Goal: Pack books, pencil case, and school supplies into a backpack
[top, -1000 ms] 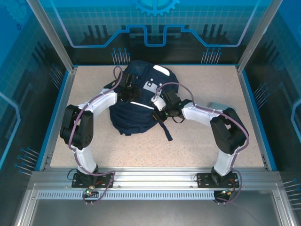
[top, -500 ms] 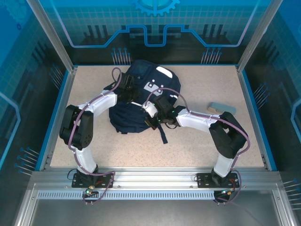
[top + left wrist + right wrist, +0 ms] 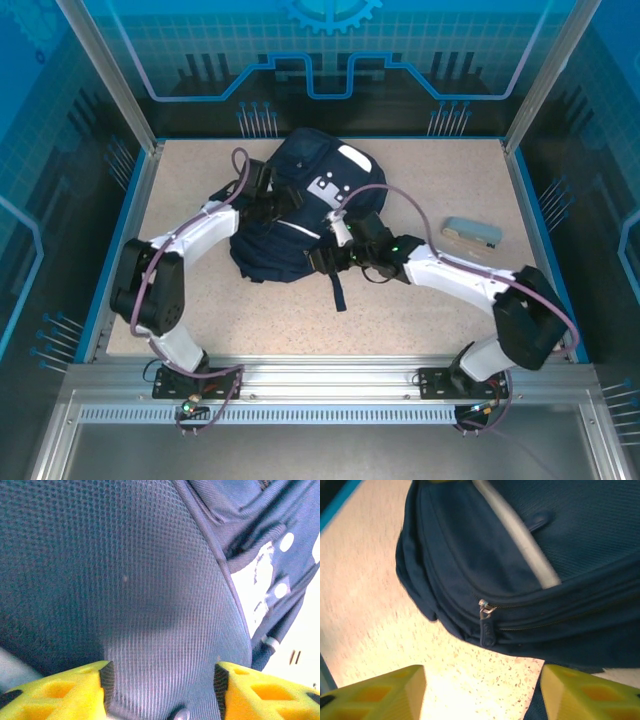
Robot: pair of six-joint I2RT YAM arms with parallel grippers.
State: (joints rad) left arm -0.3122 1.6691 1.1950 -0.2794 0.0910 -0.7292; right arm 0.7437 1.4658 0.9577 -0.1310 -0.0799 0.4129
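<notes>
The backpack slants with its zipper pull point(image 3: 487, 631) toward my left gripper's side, so next my left gripper takes the pull while my right gripper steadies the backpack's edge.
The navy backpack point(image 3: 282, 243) lies at the table's middle, white patches toward the back. My left gripper point(image 3: 284, 200) rests on its upper part; its yellow fingers point(image 3: 85, 690) stand apart, open, with the bag's mesh fabric point(image 3: 125, 580) spread between them. My right gripper point(image 3: 322, 258) hovers at the bag's near edge, open, with bare tabletop between its fingers point(image 3: 380, 692). A zipper pull point(image 3: 487, 628) hangs just ahead of it on the backpack point(image 3: 570, 540). The books are out of view. A grey-blue oblong item point(image 3: 470, 232) lies to the right; I cannot tell whether it is the pencil case.
A dark strap point(image 3: 338, 290) trails from the bag toward the near edge. The speckled table point(image 3: 420, 310) is bounded by blue rails and glass walls. Free room lies left of the bag and along the front.
Both grippers have opened. The right arm has swung out and reached left to the bag's near edge. The left arm has swung its elbow out a little, its gripper still over the bag.
</notes>
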